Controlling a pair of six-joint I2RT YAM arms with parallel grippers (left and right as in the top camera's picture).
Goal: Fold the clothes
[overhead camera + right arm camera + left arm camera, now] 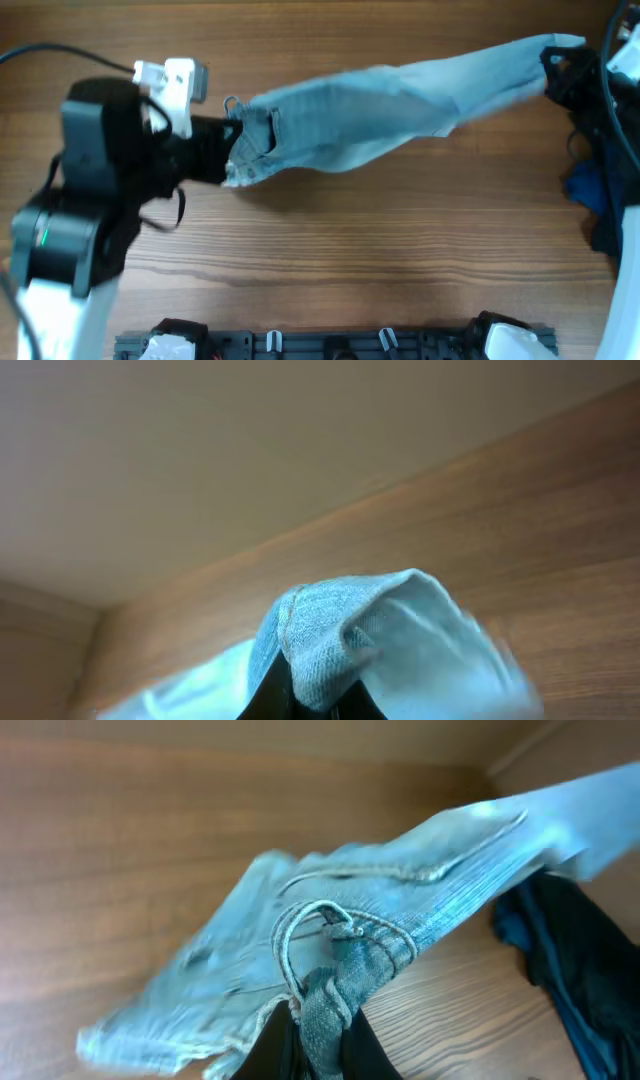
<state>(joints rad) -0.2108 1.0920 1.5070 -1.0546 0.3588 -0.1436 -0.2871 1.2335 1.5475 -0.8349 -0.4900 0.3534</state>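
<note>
The denim shorts' waistband (pixel 345 938) is bunched up at my left gripper, so next I put the shorts down and pull the waistband's loose corner (pixel 235 179) straight before I fold them.
The light blue denim shorts (pixel 370 115) hang stretched in the air between my two grippers, above the wooden table. My left gripper (pixel 232 140) is shut on the waistband end at the left; in the left wrist view the waistband fabric (pixel 330 1005) is pinched between the dark fingers (pixel 322 1045). My right gripper (pixel 552 62) is shut on the far end at the upper right; in the right wrist view a fold of denim (pixel 330 640) sits between its fingers (pixel 318 700).
A dark blue fabric pile (pixel 592 195) lies at the table's right edge, also in the left wrist view (pixel 570 960). The wooden table (pixel 350 250) spreads below the shorts. Black fixtures (pixel 330 343) line the front edge.
</note>
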